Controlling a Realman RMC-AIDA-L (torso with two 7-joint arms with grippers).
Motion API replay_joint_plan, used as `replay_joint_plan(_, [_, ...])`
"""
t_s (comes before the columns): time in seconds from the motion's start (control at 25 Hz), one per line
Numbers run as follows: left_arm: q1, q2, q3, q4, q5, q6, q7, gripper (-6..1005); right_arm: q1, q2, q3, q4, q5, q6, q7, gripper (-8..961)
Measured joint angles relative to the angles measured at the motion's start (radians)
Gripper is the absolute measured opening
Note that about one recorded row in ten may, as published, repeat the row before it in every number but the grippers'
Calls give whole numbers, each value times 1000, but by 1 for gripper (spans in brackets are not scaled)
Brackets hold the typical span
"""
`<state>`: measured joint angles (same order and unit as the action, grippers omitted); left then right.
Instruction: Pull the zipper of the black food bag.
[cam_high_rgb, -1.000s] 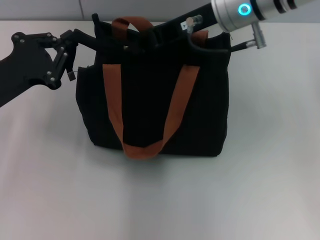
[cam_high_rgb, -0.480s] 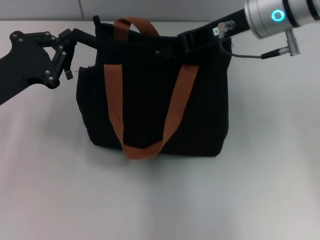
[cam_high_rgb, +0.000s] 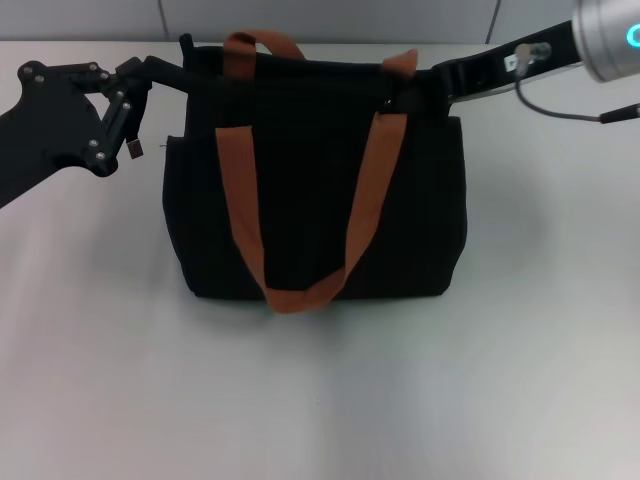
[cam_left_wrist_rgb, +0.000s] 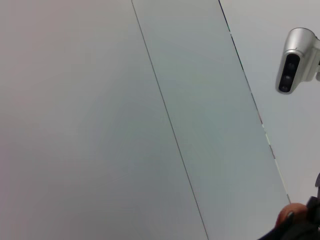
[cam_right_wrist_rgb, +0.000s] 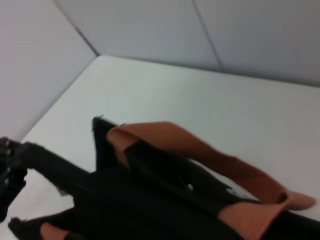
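The zipper is beside the strap, and my left gripper is holding the bag's opposite corner (cam_high_rgb: 198, 76). With the zipper pulled as far as the strap, my right gripper should move away from the strap and open next.
The black food bag (cam_high_rgb: 310, 215) stands upright in the middle of the white table, one orange-brown strap (cam_high_rgb: 240, 170) hanging over the front, the other at the back. My left gripper (cam_high_rgb: 183, 72) is shut on the bag's top left corner. My right gripper (cam_high_rgb: 398, 98) is at the right part of the bag's top edge, shut on the zipper (cam_high_rgb: 387, 101), which shows only as a small silver glint at the fingertips. The right wrist view shows the bag's top (cam_right_wrist_rgb: 150, 200), a strap (cam_right_wrist_rgb: 200, 150) and the left gripper (cam_right_wrist_rgb: 12, 175) at its far end.
The white table (cam_high_rgb: 320, 400) spreads in front of and to both sides of the bag. A grey wall runs behind it. The left wrist view shows only wall panels, a mounted camera (cam_left_wrist_rgb: 292, 60) and a bit of strap (cam_left_wrist_rgb: 290, 215).
My right gripper has moved right along the bag's top edge, from near the left strap to the right strap, with the silver glint. The bag shifted slightly right. The left gripper has held still.
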<state>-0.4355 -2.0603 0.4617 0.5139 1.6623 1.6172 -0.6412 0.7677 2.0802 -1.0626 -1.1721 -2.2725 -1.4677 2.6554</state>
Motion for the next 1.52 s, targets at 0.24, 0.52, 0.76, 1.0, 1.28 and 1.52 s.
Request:
replay_joint_plan(0.24, [0,1,-1,0,-4,-1,0,157,-26,-3,55,-35,-26,-12,-4,2])
replay_joint_plan(0.52, [2,-1,0,-4,-4,0,0,161,-54,-1,86,-37,68,-27,-64,-1])
replay_joint_plan(0.76, [1,-2,0,-6,-5,1,0,165,-128,-19,224,123,407,-42,-343,37])
replay_joint_plan(1.0, [0,-2,0,-8,-5,3,-7,169,-179,-66,252,341,674,-160,-668,236])
replay_joint_plan(1.28, [-1,-3,3,-8,-4,-16,-38,173,-257,-65,252,557,782,-336,-1242,494])
replay_joint_plan(1.52, [-5,-1,6,-1,3,-52,-83,177,-328,-21,203,603,647,-380,-1553,707])
